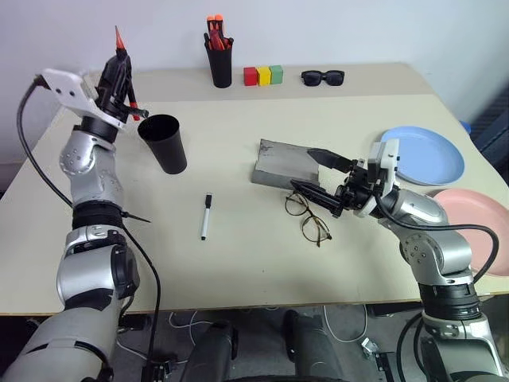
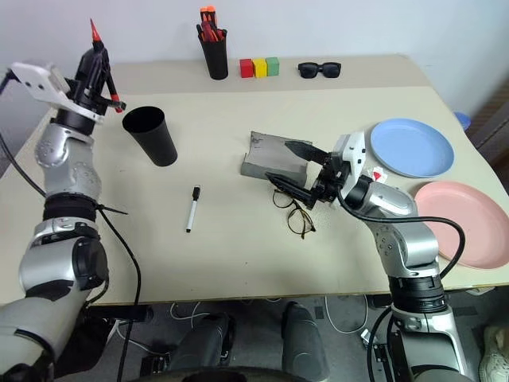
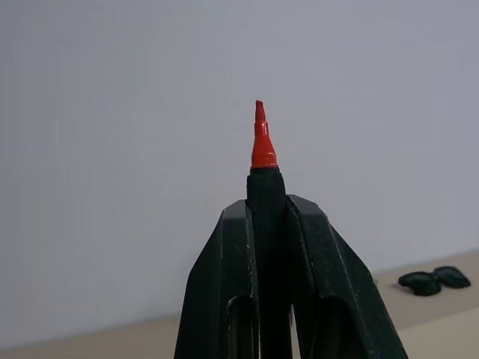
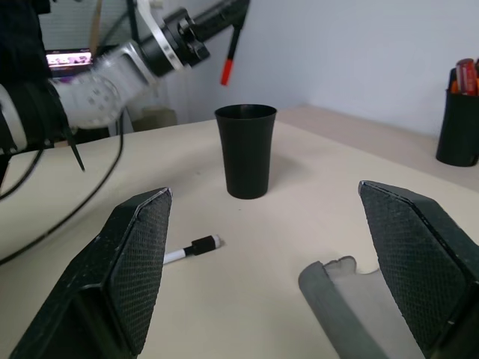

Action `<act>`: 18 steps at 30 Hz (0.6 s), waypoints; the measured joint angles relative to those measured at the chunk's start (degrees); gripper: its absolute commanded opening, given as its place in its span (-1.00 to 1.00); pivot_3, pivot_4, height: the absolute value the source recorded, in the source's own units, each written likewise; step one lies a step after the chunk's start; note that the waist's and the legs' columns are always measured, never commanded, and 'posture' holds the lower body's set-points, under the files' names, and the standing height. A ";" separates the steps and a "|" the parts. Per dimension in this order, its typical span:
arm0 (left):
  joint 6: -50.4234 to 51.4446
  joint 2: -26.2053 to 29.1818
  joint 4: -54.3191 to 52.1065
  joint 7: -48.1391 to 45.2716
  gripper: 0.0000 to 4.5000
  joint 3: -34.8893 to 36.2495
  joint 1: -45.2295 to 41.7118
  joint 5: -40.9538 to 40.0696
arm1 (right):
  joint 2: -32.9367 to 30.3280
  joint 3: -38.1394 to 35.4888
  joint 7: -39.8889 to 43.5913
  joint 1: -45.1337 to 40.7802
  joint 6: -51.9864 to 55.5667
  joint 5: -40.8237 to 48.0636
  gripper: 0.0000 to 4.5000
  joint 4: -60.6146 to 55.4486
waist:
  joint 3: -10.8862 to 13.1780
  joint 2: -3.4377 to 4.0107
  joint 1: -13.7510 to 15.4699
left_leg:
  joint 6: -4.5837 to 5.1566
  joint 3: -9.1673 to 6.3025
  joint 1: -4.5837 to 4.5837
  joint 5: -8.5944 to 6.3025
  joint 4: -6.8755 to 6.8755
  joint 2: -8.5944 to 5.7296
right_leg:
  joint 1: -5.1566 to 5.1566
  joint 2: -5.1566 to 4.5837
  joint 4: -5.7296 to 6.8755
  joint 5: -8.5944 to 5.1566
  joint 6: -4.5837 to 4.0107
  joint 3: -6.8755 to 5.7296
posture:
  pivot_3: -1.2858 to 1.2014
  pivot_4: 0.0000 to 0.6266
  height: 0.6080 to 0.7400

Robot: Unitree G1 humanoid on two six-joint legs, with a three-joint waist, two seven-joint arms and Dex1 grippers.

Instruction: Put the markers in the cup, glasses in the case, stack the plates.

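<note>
The red marker's lower end (image 1: 135, 116) points down, higher than the cup's rim, so the robot's left gripper keeps moving toward the cup's opening (image 1: 161, 126) and lets go inside it.
My left gripper (image 1: 119, 64) is raised at the table's left, pointing up, shut on the red marker (image 3: 262, 142), whose tip sticks out past the fingertips. The black cup (image 1: 165, 143) stands just to its right, lower down. On the table in front of the cup lies the white marker (image 1: 206, 216) with a black cap. My right gripper (image 1: 318, 177) is open and hovers over the near end of the grey case (image 1: 278, 163) and the wire-frame glasses (image 1: 308, 216). The blue plate (image 1: 425, 153) and the pink plate (image 1: 477, 227) lie side by side at the right.
At the back stand a black pen holder (image 1: 219, 60) with red-orange pens, three coloured blocks (image 1: 263, 76) and black sunglasses (image 1: 322, 77). A seam crosses the table behind the cup. The pink plate reaches the table's right edge.
</note>
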 measured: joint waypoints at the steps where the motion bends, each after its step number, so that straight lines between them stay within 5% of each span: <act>1: -1.23 -0.63 1.15 -1.07 -0.97 0.06 0.00 -0.26 | 0.00 0.06 -0.06 0.00 0.00 -0.01 0.82 -0.17 | 0.00 0.00 -0.03 | 0.00 0.00 0.00 0.00 0.00 0.00 | 0.00 0.00 0.00 0.00 0.00 0.00 | 0.03 -0.52 1.00; 14: -5.45 -2.67 9.05 -5.27 -0.97 0.43 0.00 -1.23 | -0.11 0.11 -0.87 0.11 0.03 -0.14 0.82 -0.88 | 0.00 0.00 -0.15 | 0.02 0.00 0.01 -0.01 0.00 0.00 | -0.01 0.00 0.02 0.00 0.00 0.00 | 0.03 -0.52 1.00; 15: -5.46 -2.66 9.12 -5.21 -0.53 0.45 0.00 -1.24 | -0.15 0.11 -0.89 0.31 0.03 -0.17 0.82 -0.96 | 0.00 0.00 -0.14 | 0.02 0.00 0.01 -0.01 0.00 0.00 | 0.00 0.00 0.02 0.00 0.00 0.00 | 0.03 -0.52 1.00; 18: -5.49 -2.67 9.13 -5.06 0.07 0.46 -0.05 -1.23 | -0.25 0.12 -0.90 0.60 0.03 -0.43 0.82 -1.46 | 0.00 0.00 -0.10 | 0.02 0.00 0.01 -0.01 0.00 0.00 | 0.00 0.00 0.02 0.00 0.01 0.00 | 0.03 -0.52 1.00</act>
